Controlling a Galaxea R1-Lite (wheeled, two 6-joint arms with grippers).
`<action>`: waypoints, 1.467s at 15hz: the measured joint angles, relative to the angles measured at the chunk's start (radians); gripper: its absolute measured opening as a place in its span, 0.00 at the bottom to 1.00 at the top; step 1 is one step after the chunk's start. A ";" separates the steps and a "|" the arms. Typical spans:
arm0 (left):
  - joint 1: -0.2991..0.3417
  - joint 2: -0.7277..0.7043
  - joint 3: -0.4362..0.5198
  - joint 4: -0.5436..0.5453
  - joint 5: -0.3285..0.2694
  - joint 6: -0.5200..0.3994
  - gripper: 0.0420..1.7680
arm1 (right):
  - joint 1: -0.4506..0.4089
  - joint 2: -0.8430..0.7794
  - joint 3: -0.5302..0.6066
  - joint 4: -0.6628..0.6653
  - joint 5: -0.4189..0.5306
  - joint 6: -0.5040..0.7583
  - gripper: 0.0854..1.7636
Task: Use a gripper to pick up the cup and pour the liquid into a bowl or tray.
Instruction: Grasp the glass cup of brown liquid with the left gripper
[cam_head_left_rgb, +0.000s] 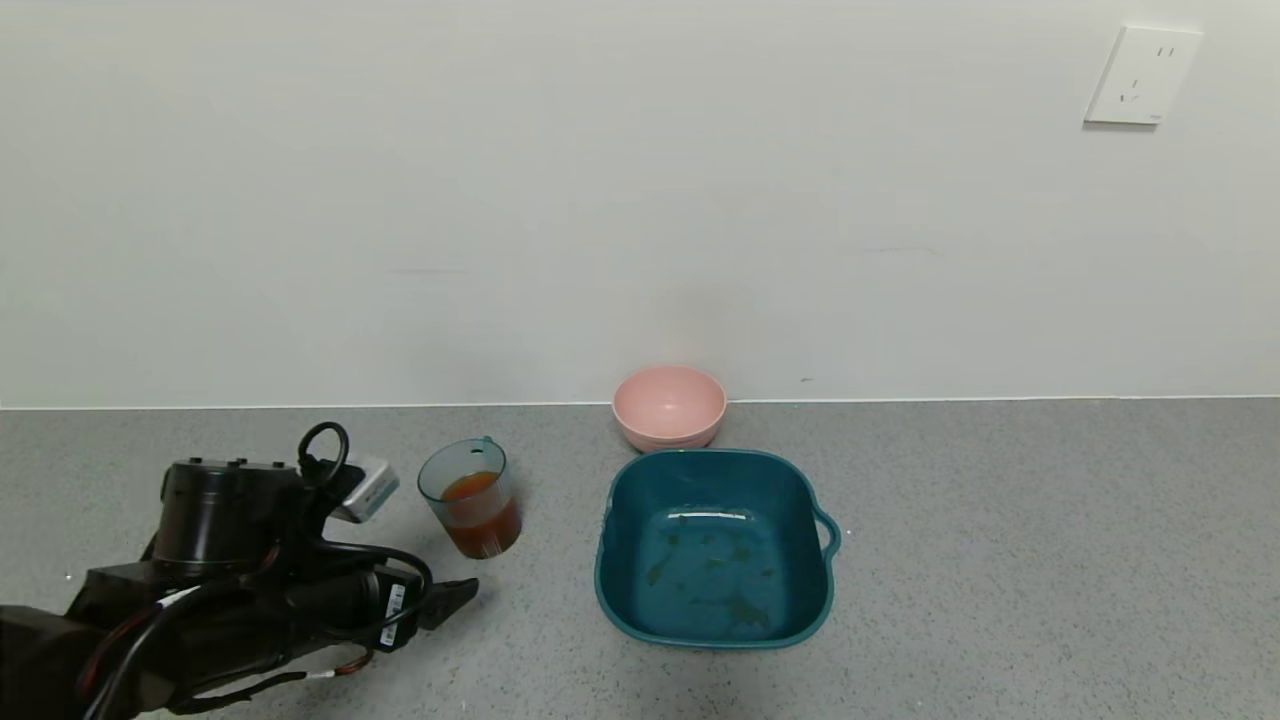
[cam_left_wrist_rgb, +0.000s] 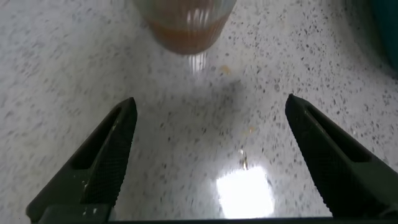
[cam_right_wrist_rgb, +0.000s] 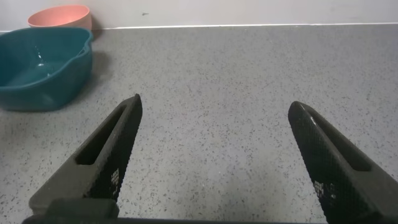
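Note:
The teal basin has a wide, flat bottom (cam_head_left_rgb: 710, 576). The orange-brown liquid (cam_head_left_rgb: 482, 529) will spread over it in a shallow pool when I pour.
The cup (cam_head_left_rgb: 470, 497) stands upright on the grey counter, about half full of orange-brown liquid (cam_head_left_rgb: 482, 518). My left gripper (cam_head_left_rgb: 452, 596) is low over the counter just in front of the cup, open and empty. In the left wrist view its fingers (cam_left_wrist_rgb: 109, 158) stand wide apart, and the cup's base (cam_left_wrist_rgb: 186, 28) is a short way ahead of the gripper (cam_left_wrist_rgb: 211, 102), apart from it. The teal basin (cam_head_left_rgb: 712, 456) sits to the right of the cup, with dark wet specks on its floor. My right gripper (cam_right_wrist_rgb: 216, 103) is open and empty over bare counter, out of the head view.
A pink bowl (cam_head_left_rgb: 668, 405) stands against the wall just behind the basin. The right wrist view shows the basin (cam_right_wrist_rgb: 43, 87) and the pink bowl (cam_right_wrist_rgb: 59, 15) farther off. A white wall runs behind the counter, with a socket (cam_head_left_rgb: 1142, 75) high at the right.

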 joint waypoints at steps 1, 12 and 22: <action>-0.011 0.039 -0.002 -0.063 0.002 0.000 0.97 | 0.000 0.000 0.000 0.000 0.000 0.000 0.97; -0.020 0.352 -0.101 -0.393 0.059 0.001 0.97 | 0.000 0.000 0.000 0.000 0.000 0.000 0.97; -0.013 0.387 -0.151 -0.393 0.061 0.006 0.72 | 0.000 0.000 0.000 0.000 0.000 0.000 0.97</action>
